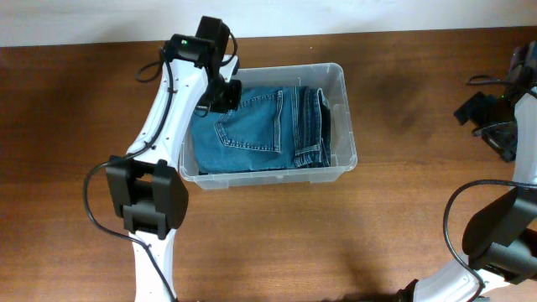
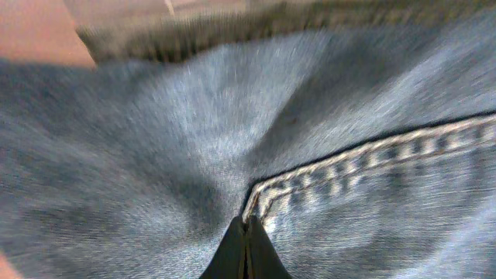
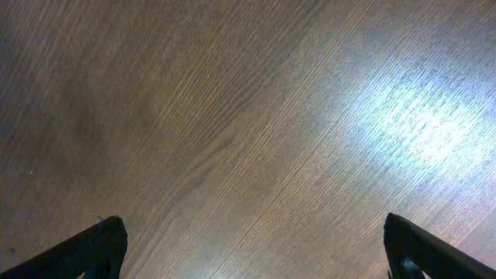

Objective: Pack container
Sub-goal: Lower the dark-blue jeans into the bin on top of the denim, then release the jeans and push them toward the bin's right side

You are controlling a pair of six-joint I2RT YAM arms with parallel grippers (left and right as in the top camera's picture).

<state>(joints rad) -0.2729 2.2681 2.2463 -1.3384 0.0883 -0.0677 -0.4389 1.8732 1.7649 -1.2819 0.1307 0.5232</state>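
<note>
The jeans are already flat under the robot's left gripper, but their folded end sticks up, so next the left gripper rises clear and pushes that folded end down.
The container is a clear plastic bin at the table's middle. Folded blue jeans lie flat inside and fill most of it. My left gripper is down inside the bin's back left corner, on the jeans. In the left wrist view its fingers are pressed together with nothing between them. Their tips rest against the denim beside a stitched seam. My right gripper is at the far right, away from the bin. It is open over bare wood and holds nothing.
The brown wooden table surrounds the bin. The left arm's black joint stands just in front of the bin's left corner. The right arm's black joint is at the right edge. A pale wall runs along the back.
</note>
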